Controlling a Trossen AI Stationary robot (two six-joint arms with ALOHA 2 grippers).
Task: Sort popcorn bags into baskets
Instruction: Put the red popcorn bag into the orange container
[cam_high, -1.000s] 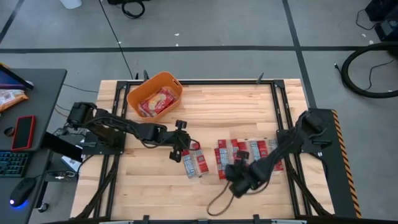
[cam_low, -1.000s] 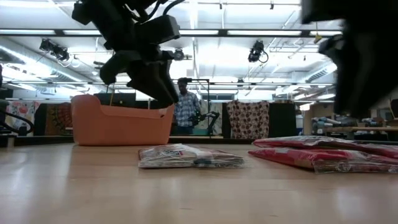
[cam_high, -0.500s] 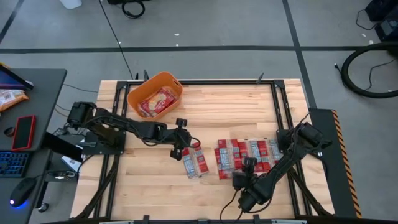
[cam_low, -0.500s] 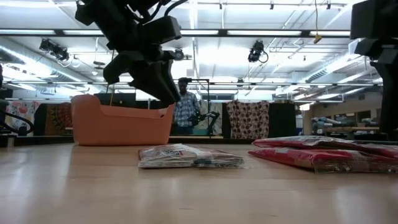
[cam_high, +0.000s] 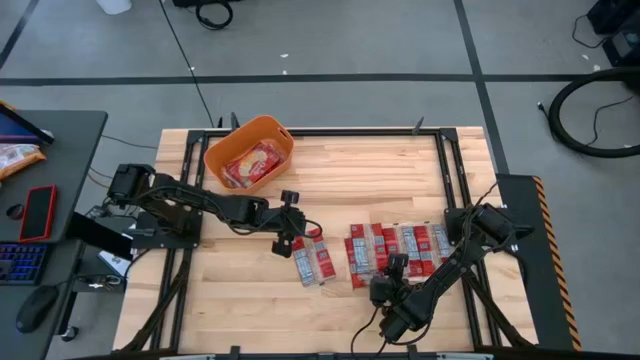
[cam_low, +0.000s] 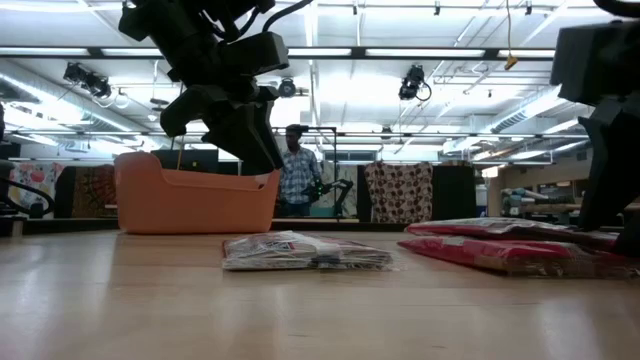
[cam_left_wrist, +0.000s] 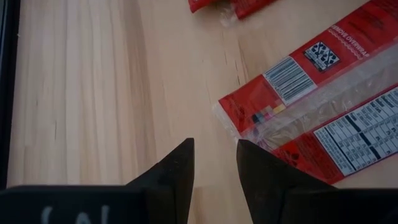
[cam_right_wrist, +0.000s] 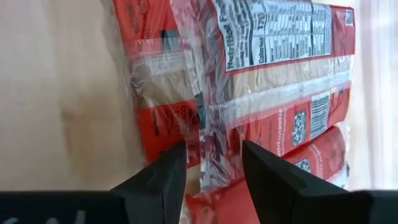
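The orange basket (cam_high: 250, 155) is too far away for my right gripper to reach. My right gripper should pick up a popcorn bag from the row (cam_high: 378, 246) and give it to my left gripper.
One red popcorn bag (cam_high: 312, 261) lies flat and alone near the table's middle; it also shows in the left wrist view (cam_left_wrist: 323, 106) and the low view (cam_low: 305, 251). My left gripper (cam_high: 288, 242) (cam_left_wrist: 214, 143) hangs open above the wood just left of that bag. A row of several popcorn bags (cam_high: 395, 248) (cam_right_wrist: 249, 81) lies to its right. My right gripper (cam_high: 390, 274) (cam_right_wrist: 212, 144) is open at the near end of that row, fingers pointing down and away. The orange basket (cam_high: 250, 152) (cam_low: 190, 200) stands at the far left with packets inside. My right gripper stands with open fingers (cam_right_wrist: 168, 171) over the near end of a clear-wrapped packet (cam_right_wrist: 205, 118) in the row. I cannot tell whether the fingers touch the wrap. My left gripper touches nothing.
A black frame (cam_high: 455, 200) borders the table. To the left a side desk (cam_high: 50, 190) carries a red phone-like slab (cam_high: 38, 212), a keyboard and a mouse. A person (cam_low: 297, 180) stands far behind the table. Bare wood lies along the far right part of the table (cam_high: 380, 170).
My right arm has swung toward the table's near edge, then come down at the near end of the row of bags. The left gripper has stayed about where it was, over the single bag's left side. No bag has moved.
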